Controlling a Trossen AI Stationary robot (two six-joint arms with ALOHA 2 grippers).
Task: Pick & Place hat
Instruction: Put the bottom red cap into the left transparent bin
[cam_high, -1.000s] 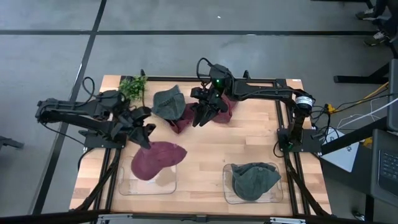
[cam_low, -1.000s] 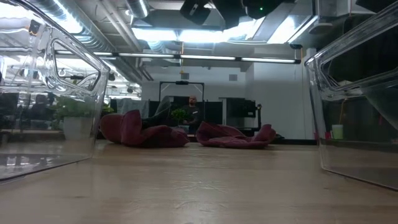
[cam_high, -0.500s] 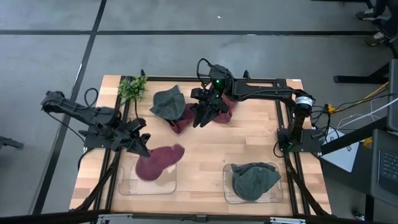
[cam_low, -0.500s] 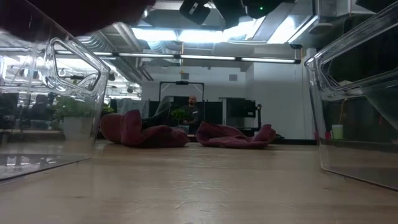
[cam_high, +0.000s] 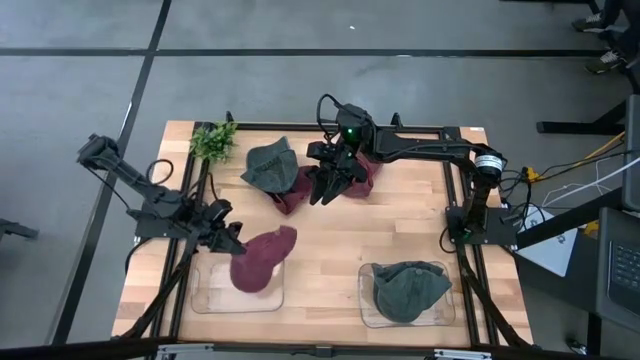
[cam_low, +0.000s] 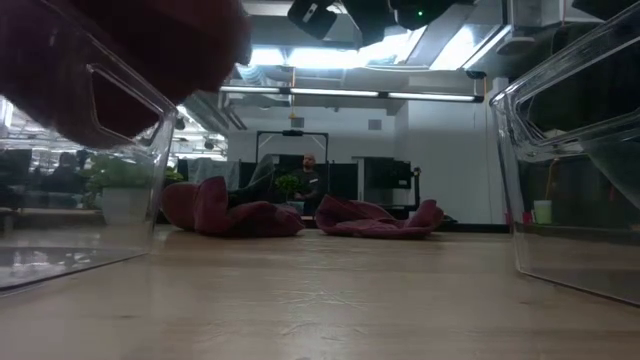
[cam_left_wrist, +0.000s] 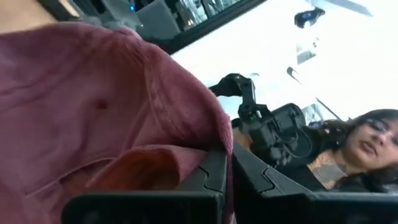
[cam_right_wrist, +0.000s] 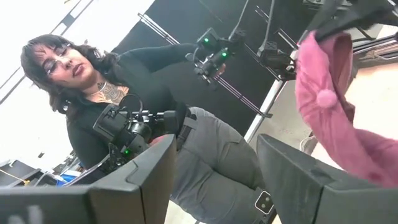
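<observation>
The maroon hat's far end (cam_high: 287, 237) hangs out past the clear tray's rim, so the robot's left gripper should pull the hat back and lower it inside the tray (cam_high: 236, 286) before it lets go.
My left gripper (cam_high: 228, 241) is shut on a maroon hat (cam_high: 262, 258) over the clear left tray (cam_high: 215, 297) at the table's near left. In the low view the maroon hat (cam_low: 120, 60) hangs at the tray's wall (cam_low: 130, 110). My right gripper (cam_high: 325, 186) is open above the far middle of the table, over two more maroon hats (cam_high: 290, 197) (cam_high: 366, 176) that lie on the wood. In its wrist view the right gripper (cam_right_wrist: 217, 180) touches nothing, and a pink-maroon hat (cam_right_wrist: 329, 112) shows beyond it. My left gripper pinches a fold of the maroon hat's left edge (cam_left_wrist: 186, 158) between its two fingers (cam_left_wrist: 214, 177). It comes from the table's left, slanting down. The hat is off the table and spreads away from the fingers toward the right, over the left tray.
A grey-green hat (cam_high: 272, 165) lies at the far left beside a small green plant (cam_high: 213, 140). Another grey-green hat (cam_high: 410, 288) fills the clear right tray (cam_high: 366, 300). Bare wood lies between the trays (cam_high: 320, 260). A person (cam_right_wrist: 99, 93) stands beyond the table.
My left gripper has carried the maroon hat toward the table's near edge and down over the left tray. The hat, spread wide a second ago, now looks smaller and more bunched. In the low view it has come down into sight from above. The right arm has kept still.
</observation>
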